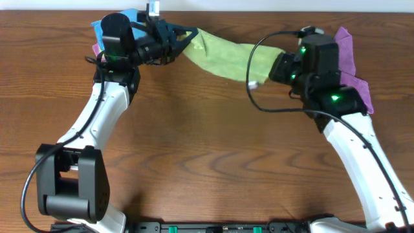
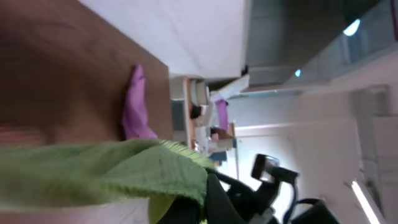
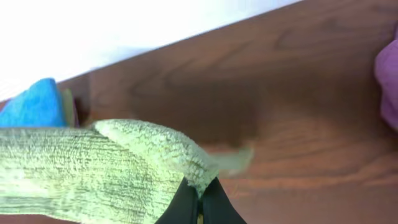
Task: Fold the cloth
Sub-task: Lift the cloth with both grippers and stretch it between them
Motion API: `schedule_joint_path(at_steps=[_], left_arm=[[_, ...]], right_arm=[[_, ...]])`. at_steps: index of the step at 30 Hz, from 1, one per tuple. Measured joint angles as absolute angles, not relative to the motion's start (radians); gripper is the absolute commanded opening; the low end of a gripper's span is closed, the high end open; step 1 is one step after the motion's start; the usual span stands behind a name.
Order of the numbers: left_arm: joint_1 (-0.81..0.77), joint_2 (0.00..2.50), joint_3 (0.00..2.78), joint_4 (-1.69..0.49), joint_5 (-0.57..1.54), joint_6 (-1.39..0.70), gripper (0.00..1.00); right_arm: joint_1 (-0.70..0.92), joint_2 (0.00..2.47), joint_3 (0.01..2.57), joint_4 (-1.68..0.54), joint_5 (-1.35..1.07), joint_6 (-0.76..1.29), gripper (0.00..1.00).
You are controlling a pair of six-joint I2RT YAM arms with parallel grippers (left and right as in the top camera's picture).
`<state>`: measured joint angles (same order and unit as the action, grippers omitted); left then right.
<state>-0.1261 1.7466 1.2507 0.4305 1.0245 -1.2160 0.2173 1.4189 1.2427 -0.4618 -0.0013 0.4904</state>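
The light green cloth [image 1: 226, 57] is hanging stretched by the table's far edge, so the robot's grippers should bring it down and toward the table's middle [image 1: 228, 129], folding it over as they lay it down.
A light green cloth [image 1: 226, 55] hangs stretched above the far part of the table between both grippers. My left gripper [image 1: 187, 35] is shut on its left end; in the left wrist view the cloth [image 2: 93, 174] fills the lower left, pinched at the black fingers [image 2: 208, 199]. My right gripper [image 1: 275, 65] is shut on its right end; in the right wrist view the cloth [image 3: 93, 168] runs left from the closed fingertips [image 3: 199, 196].
A purple cloth [image 1: 349, 58] lies at the far right, partly under the right arm; it also shows in the left wrist view [image 2: 134, 106] and the right wrist view [image 3: 387, 81]. A blue cloth [image 1: 107, 26] lies at the far left, also in the right wrist view [image 3: 34, 102].
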Motion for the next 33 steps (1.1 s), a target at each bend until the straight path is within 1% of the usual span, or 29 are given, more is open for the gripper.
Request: schedule_joint_path(at_steps=[5,11,14,20,26,28,33], left_arm=[[-0.125,1.746,1.251,0.406,0.972,-1.144,0.06],[-0.124,1.746,1.252,0.326,0.883,-1.048,0.05],[-0.124,1.747,1.252,0.322,0.842,-1.012,0.06],[-0.124,1.782,1.252,0.334,0.813,-0.985,0.06],[-0.124,1.824,1.253,0.301,0.834,-0.951,0.06],[-0.124,1.824,1.255,0.241,0.852,-0.922,0.05],[-0.124,1.824,1.259,-0.002,0.901,-0.793,0.06]], right_arm=[[0.195,1.462,1.243,-0.396,-0.004,0.490,0.01],[0.178,1.553,1.248,-0.316,-0.005,0.490,0.01],[0.178,1.621,1.309,-0.313,-0.005,0.482,0.01],[0.178,1.689,1.447,-0.355,-0.005,0.437,0.01],[0.178,1.692,1.462,-0.464,0.001,0.402,0.01],[0.178,1.692,1.462,-0.517,0.002,0.389,0.01],[0.178,1.692,1.462,-0.645,0.010,0.361,0.01]])
